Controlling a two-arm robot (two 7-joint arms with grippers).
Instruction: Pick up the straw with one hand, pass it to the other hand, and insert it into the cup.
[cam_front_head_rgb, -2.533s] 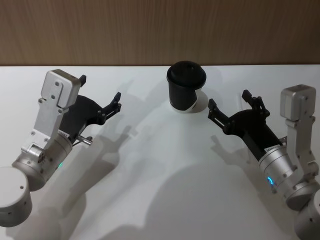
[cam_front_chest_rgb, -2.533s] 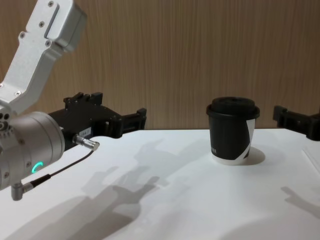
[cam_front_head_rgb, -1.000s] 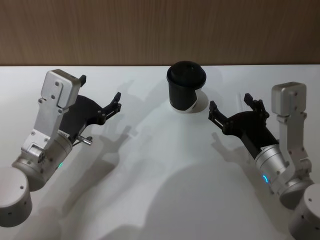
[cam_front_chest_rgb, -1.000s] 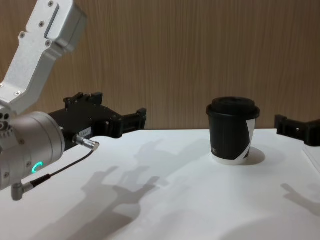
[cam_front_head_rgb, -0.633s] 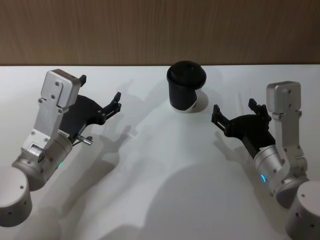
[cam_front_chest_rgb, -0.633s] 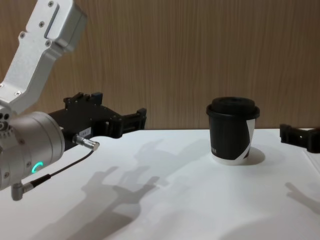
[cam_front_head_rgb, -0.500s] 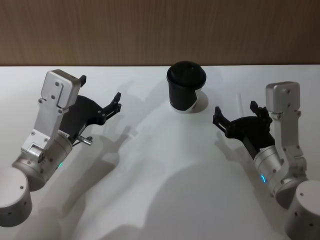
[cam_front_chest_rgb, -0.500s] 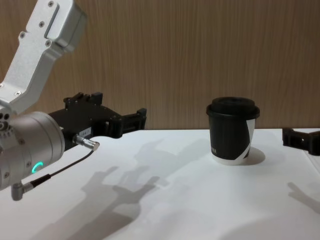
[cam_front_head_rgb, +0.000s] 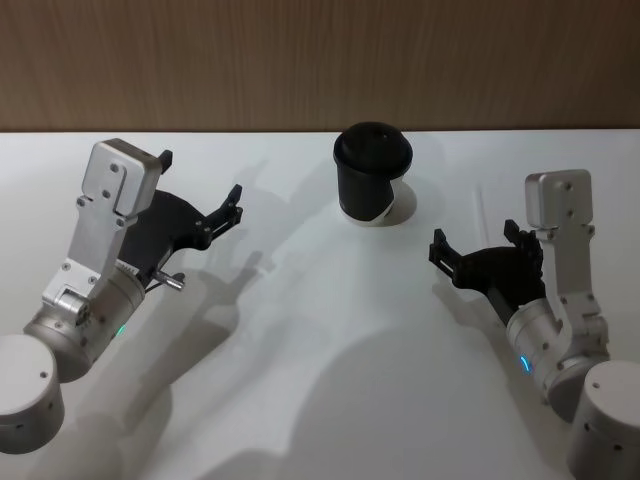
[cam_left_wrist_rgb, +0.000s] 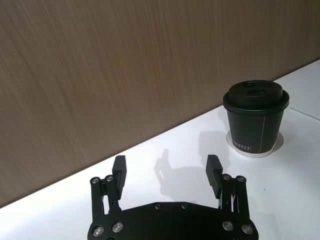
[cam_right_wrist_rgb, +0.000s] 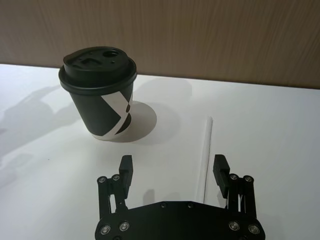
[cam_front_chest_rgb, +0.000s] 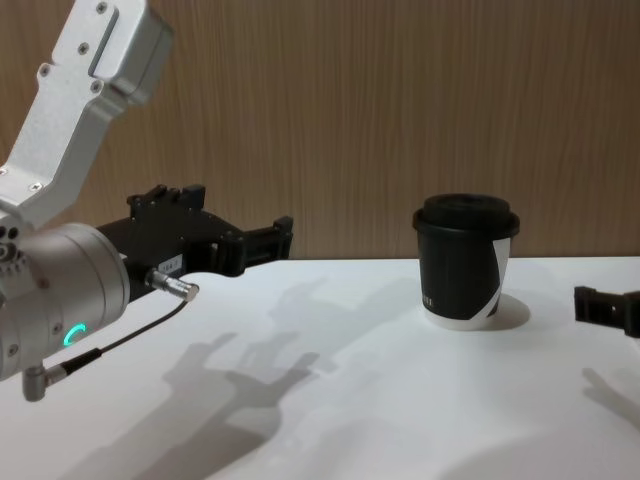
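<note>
I expect the white straw to keep its far end stiffly in line when I lift it by its lower end, because the straw lies in one even, straight line.
The black lidded cup stands upright on its white base at the far middle of the white table; it is also in the chest view. The white straw lies flat on the table to the cup's right, pointing away from me. My right gripper hovers open just behind the straw's near end, and in the right wrist view the straw runs between its fingers, close to one of them. My left gripper is held open above the table's left side, well away from the cup.
A wooden wall closes the table's far edge right behind the cup. The white tabletop between the two arms is bare in front of the cup, but for shadows. One finger of the right gripper, the fingertip, pokes in at the chest view's right edge.
The right arm has pulled back toward me and a little rightward, away from the cup, its gripper staying open. The left arm and cup have not moved.
</note>
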